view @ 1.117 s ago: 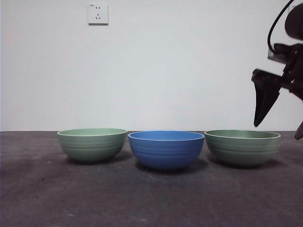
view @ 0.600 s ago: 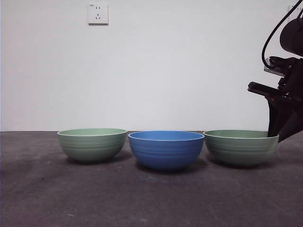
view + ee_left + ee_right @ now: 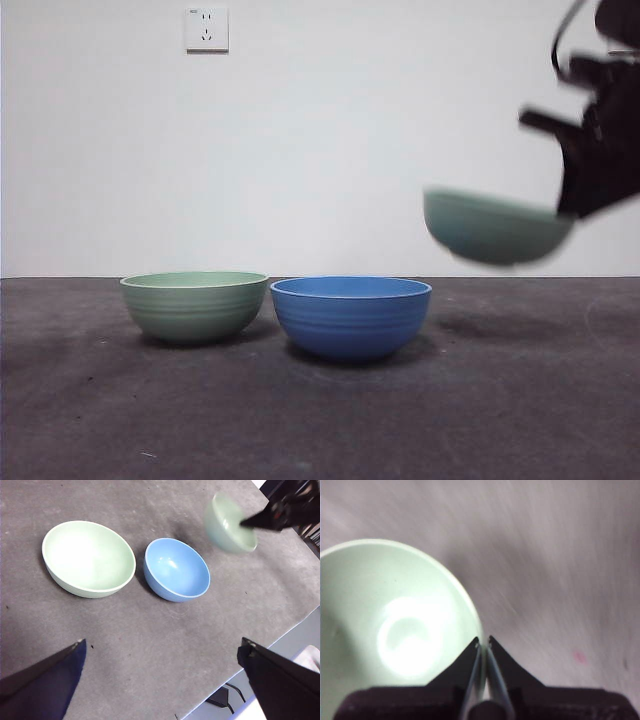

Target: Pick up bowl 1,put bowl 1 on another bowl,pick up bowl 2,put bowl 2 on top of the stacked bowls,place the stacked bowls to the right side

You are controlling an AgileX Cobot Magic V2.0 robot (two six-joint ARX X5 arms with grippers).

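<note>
When I put bowl 2 (image 3: 195,308) on the stacked bowls, bowl 2 should nest only partway, leaving its rim raised: its opening (image 3: 195,277) nearly matches the blue bowl's.
My right gripper (image 3: 572,208) (image 3: 483,642) is shut on the rim of a pale green bowl (image 3: 493,229) (image 3: 395,630), bowl 1, and holds it in the air, blurred, above the table's right part. The blue ribbed bowl (image 3: 350,318) (image 3: 177,570) stands at the table's middle. To its left sits a second pale green bowl (image 3: 195,305) (image 3: 87,557). In the left wrist view the lifted bowl (image 3: 227,525) hangs beyond the blue one. My left gripper (image 3: 162,647) hovers high over the table, open and holding nothing.
A dark grey mat (image 3: 320,420) covers the table. Its edge (image 3: 260,652) shows in the left wrist view. A white wall with a socket (image 3: 207,29) stands behind. The lifted bowl's shadow (image 3: 490,327) lies on the mat to the right of the blue bowl.
The right gripper came down onto the right green bowl's rim, shut on it and lifted it off the table. The other two bowls stayed put.
</note>
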